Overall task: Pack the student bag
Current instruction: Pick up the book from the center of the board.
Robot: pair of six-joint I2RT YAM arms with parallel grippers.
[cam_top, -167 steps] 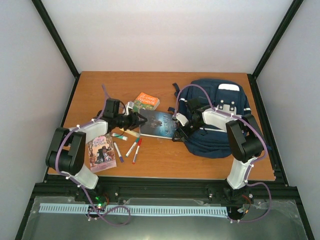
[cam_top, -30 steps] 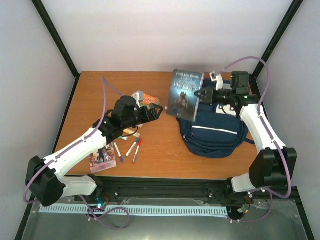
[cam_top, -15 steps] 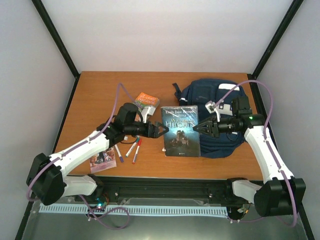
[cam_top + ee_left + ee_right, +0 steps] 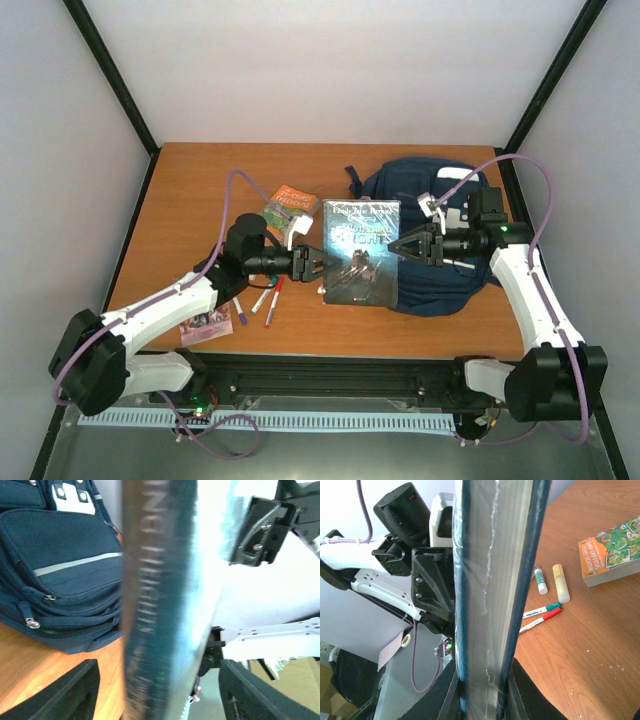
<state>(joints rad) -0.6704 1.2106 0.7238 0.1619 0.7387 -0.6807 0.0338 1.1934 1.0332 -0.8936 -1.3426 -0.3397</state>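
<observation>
The book is hanging in front of the closed bag, so next my right gripper lets go of the book's edge, takes hold of it again and moves the book past the bag to clear wood first.
The student bag, navy with thin white stripes, lies at the table's back right; its zip pockets show in the left wrist view. A dark hardback book hangs upright in the air in front of the bag. My right gripper is shut on its right edge, fingers tight on both covers. My left gripper is at the book's left edge. Its jaws straddle the blurred spine, open, with a gap on each side.
An orange paperback lies left of the held book, with markers and a glue stick on the wood in front of it. A purple-covered book lies under the left arm near the front edge.
The right arm lifted the book up off the table. The left gripper came up to the book's left edge, and its jaws are now closing around the spine.
</observation>
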